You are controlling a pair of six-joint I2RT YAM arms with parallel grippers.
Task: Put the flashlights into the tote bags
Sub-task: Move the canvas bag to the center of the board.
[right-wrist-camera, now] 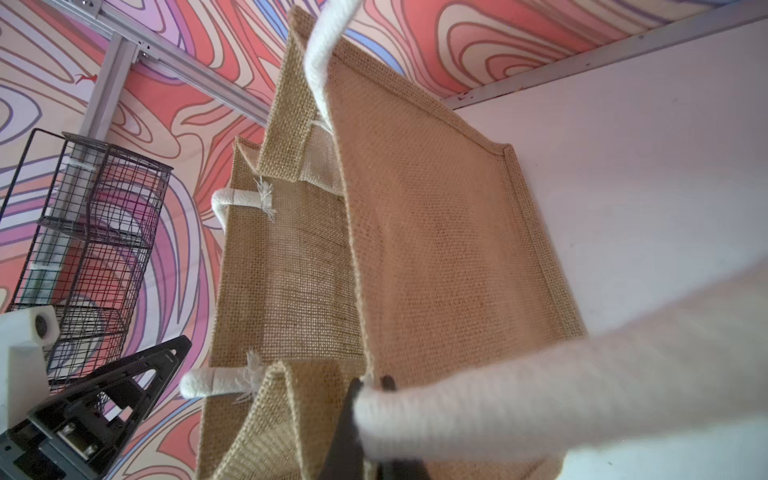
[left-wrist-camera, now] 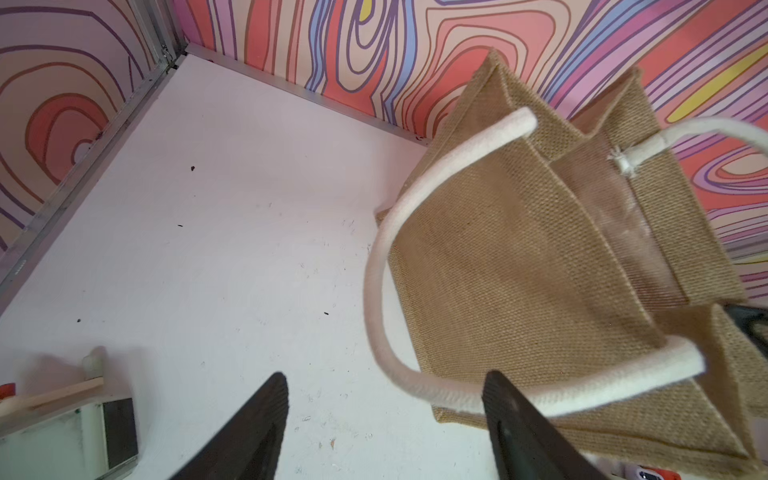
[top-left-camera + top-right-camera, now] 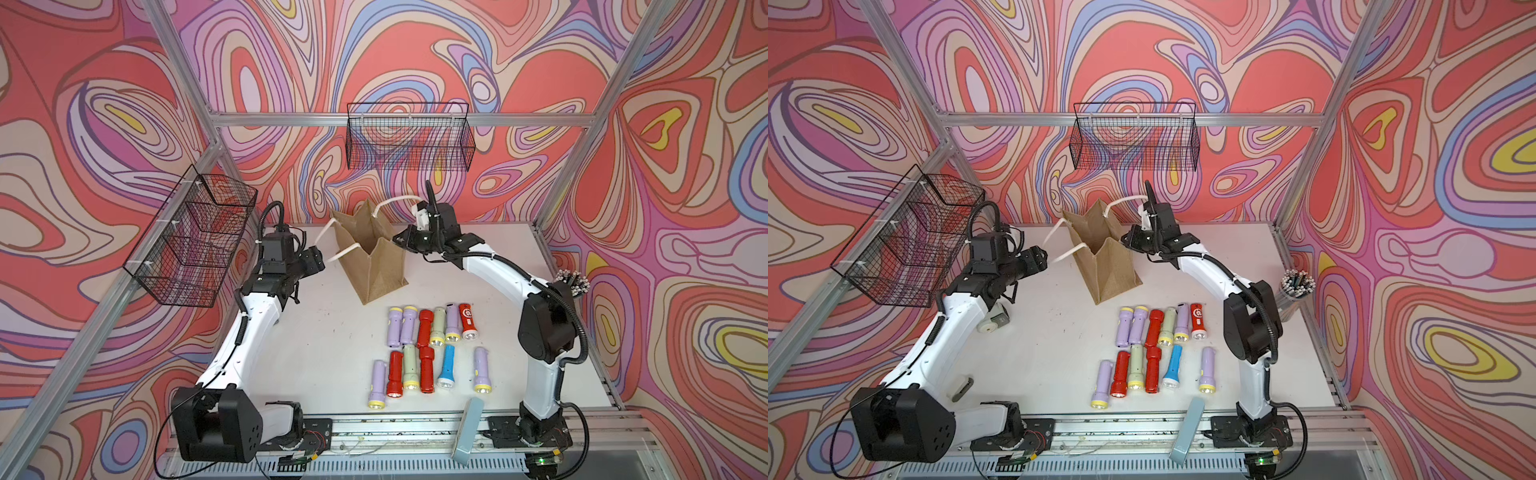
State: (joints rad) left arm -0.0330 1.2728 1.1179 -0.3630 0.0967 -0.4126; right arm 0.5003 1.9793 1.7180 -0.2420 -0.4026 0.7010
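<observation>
The tote bag's free side [image 3: 341, 236] is facing my open left gripper, so I keep moving the bag there [image 3: 325, 260] with my right gripper and let go once my left gripper holds it.
The tan burlap tote bag [image 3: 374, 266] [image 3: 1108, 270] stands open at the back middle of the table. My right gripper [image 3: 401, 239] [image 1: 370, 382] is shut on the rim of the bag's right wall, beside a white rope handle [image 1: 540, 386]. To the bag's left, my left gripper [image 3: 324, 258] [image 2: 386, 376] is open, and the other rope handle [image 2: 376, 266] curves between its fingers without being pinched. Several flashlights [image 3: 424, 328] [image 3: 1154, 328], lilac, red, pale green and blue, lie in two rows on the table in front of the bag.
Black wire baskets hang on the left wall [image 3: 195, 237] and on the back wall [image 3: 409, 137]. A cup of grey rods [image 3: 1296, 282] stands at the right edge. A pale blue box [image 3: 467, 430] leans at the front rail. A small white and grey item [image 3: 992, 322] lies under my left arm.
</observation>
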